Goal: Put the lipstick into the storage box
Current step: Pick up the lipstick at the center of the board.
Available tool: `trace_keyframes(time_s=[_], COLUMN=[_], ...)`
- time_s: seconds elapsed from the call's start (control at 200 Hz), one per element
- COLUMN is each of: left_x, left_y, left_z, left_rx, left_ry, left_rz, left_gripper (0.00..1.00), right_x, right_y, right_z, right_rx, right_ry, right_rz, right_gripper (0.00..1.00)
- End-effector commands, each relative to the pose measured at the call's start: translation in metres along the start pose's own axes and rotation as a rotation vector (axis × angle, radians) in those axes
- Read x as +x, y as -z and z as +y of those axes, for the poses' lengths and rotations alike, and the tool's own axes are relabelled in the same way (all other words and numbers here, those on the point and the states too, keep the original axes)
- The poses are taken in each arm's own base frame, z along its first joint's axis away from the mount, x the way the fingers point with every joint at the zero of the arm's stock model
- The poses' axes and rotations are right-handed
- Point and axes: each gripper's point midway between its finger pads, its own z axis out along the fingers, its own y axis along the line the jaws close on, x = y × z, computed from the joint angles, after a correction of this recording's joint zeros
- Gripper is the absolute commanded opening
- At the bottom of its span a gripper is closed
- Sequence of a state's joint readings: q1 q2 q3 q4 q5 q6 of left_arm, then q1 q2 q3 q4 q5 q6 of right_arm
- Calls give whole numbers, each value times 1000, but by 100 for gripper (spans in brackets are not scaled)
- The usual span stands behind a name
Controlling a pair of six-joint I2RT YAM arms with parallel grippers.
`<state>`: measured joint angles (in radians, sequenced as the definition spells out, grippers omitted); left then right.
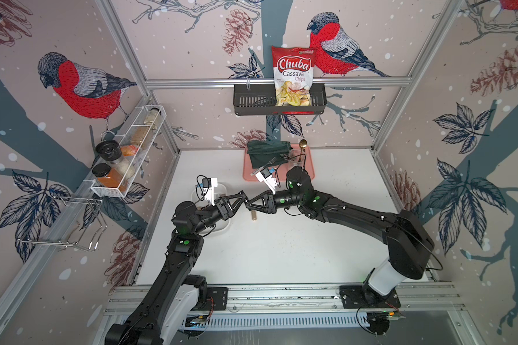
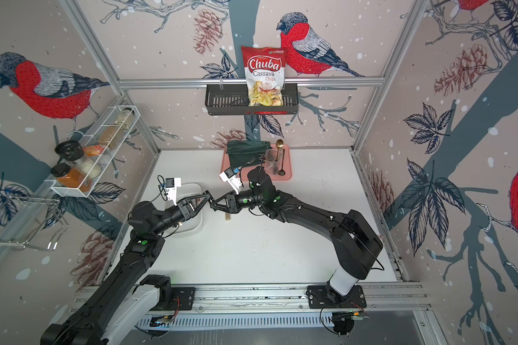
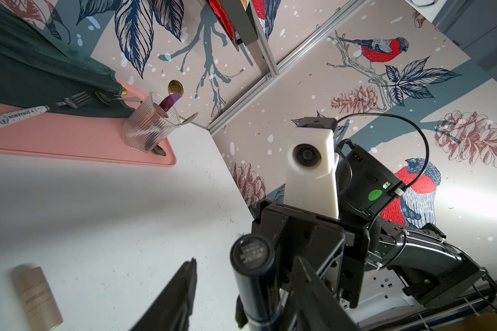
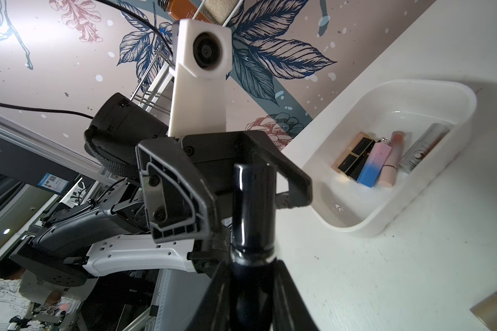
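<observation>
My right gripper holds the black lipstick; the storage box [image 4: 389, 157] is on my left gripper's side, so my left gripper should grab the end with the cap [image 4: 254, 207] first.
A black lipstick [image 4: 253, 206] is held above the table with my right gripper [image 4: 253, 266] shut on its lower end. Its capped end [image 3: 251, 258] sticks out between the fingers of my left gripper [image 3: 246, 259], which is open: one finger is close beside the tube, the other finger [image 3: 184, 286] stands clearly apart. In both top views the two grippers meet tip to tip [image 1: 247, 202] [image 2: 211, 204]. The white storage box [image 4: 399, 86] [image 1: 222, 191] lies under the left arm and holds several lipsticks [image 4: 373, 163]. A beige lipstick tube [image 1: 254, 215] [image 3: 38, 298] lies on the table.
A pink tray [image 1: 308, 167] at the back carries a green cloth [image 1: 266, 152] and a glass cup with cutlery [image 3: 149, 126]. A black basket [image 1: 251, 100] with a chips bag hangs on the back wall. A wire spice rack [image 1: 126, 155] hangs on the left wall.
</observation>
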<state>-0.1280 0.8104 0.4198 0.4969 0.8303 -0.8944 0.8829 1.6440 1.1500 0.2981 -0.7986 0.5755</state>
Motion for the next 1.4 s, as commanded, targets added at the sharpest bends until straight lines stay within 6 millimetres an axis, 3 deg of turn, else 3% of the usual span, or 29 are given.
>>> trace_keyframes(time_s=[0.0,0.39,0.59,0.67,0.92,1.076,1.201,1.291,1.311,1.396], left_x=[-10,-8,-6,-7,-11,-29,-58,-67,-78,-88], left_y=[-2,-7,-8,-9,-8,5,48,81,84,86], left_z=[-12,-15,-14,-13,-8,15,68,110,110,122], left_rx=[37,51,46,31,-42,-340,-838,-1143,-1187,-1264], left_ry=[-50,-50,-55,-57,-92,-230,-374,-436,-460,-467], left_rz=[-30,-10,5,11,21,66,128,211,201,207], left_gripper=[56,38,17,14,10,10,9,9,9,9], right_x=[-6,-2,-4,-5,-22,-34,-30,-21,-19,-11], right_y=[-1,-1,0,0,9,39,60,64,63,62], right_z=[14,15,16,16,15,0,-16,-22,-23,-25], right_rx=[-54,-65,-64,-62,-44,35,122,154,156,152], right_ry=[40,43,46,48,59,63,69,68,66,54], right_rz=[-12,1,-4,-7,-73,-151,-175,-158,-155,-140], right_gripper=[20,20,21,24,59,62,63,63,63,63])
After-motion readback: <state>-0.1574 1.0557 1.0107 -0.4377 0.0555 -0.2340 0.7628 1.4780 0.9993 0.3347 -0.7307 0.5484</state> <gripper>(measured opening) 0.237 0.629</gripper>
